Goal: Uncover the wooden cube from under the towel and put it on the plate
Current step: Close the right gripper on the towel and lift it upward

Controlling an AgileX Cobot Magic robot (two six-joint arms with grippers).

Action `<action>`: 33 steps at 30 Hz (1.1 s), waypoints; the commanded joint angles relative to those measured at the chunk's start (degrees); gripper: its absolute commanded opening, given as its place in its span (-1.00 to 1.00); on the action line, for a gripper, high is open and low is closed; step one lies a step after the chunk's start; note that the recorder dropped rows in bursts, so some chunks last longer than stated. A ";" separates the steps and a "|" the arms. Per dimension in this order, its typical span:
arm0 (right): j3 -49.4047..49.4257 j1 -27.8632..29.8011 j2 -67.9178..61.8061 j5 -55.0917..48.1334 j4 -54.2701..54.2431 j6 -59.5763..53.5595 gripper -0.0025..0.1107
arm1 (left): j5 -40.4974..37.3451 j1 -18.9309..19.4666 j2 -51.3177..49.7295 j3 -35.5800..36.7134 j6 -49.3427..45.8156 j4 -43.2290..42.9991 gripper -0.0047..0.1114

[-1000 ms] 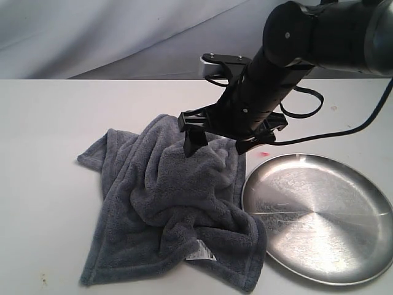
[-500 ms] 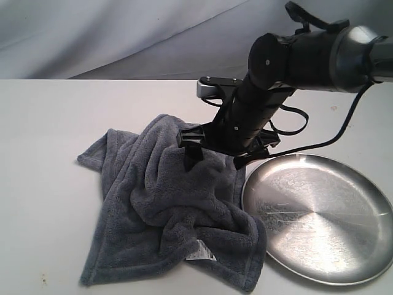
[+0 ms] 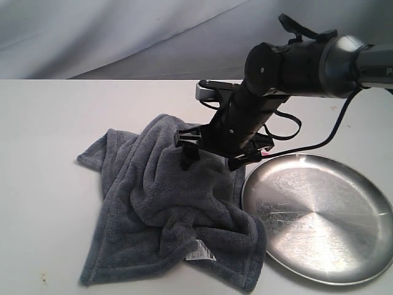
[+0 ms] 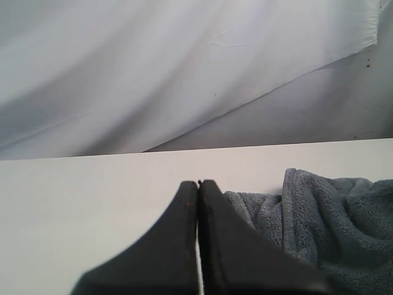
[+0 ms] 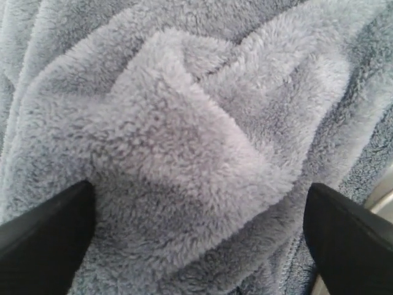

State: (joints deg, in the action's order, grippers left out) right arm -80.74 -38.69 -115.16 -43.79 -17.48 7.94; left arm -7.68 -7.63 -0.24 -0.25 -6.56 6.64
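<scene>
The towel (image 3: 132, 212) has a bulge in the middle (image 3: 181, 184), behind the white care tag, so I expect the wooden cube to be hidden there when I lift the towel.
The dark grey fluffy towel (image 3: 166, 209) lies crumpled on the white table, left of the round silver plate (image 3: 319, 215). The wooden cube is hidden. My right gripper (image 3: 212, 161) stands open over the towel's far right part, close to the plate's rim. In the right wrist view its black fingers (image 5: 49, 236) straddle a raised hump of towel (image 5: 184, 123), tips down in the pile. My left gripper (image 4: 198, 184) is shut with nothing in it, high over the bare table, and the towel's edge (image 4: 331, 215) lies just beyond it. It does not show in the exterior view.
A white care tag (image 3: 199, 251) sticks out at the towel's near edge. The right arm's black cables (image 3: 288, 126) loop above the plate's far side. A grey cloth backdrop (image 3: 123, 37) hangs behind the table. Bare tabletop (image 3: 43, 135) lies left of the towel.
The right arm has come down and slightly left, bringing the open gripper from above the towel onto its far right part. The towel and plate have not moved.
</scene>
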 commanded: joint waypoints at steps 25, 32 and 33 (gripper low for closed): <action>-0.07 -0.18 5.92 -0.10 -1.25 -0.43 -0.96 | 0.18 -0.28 0.24 0.25 0.14 0.10 -0.92; -0.07 -0.18 11.06 -0.33 -2.05 -0.43 -0.96 | 0.18 -0.28 0.24 0.25 0.14 0.10 -0.92; -0.07 -0.18 11.71 -0.34 -2.35 -0.43 -0.96 | 0.18 -0.28 0.24 0.25 0.14 0.10 -0.92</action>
State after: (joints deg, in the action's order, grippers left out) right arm -81.00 -38.66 -105.78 -44.18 -19.13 7.83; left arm -7.68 -7.63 -0.24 -0.25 -6.56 6.64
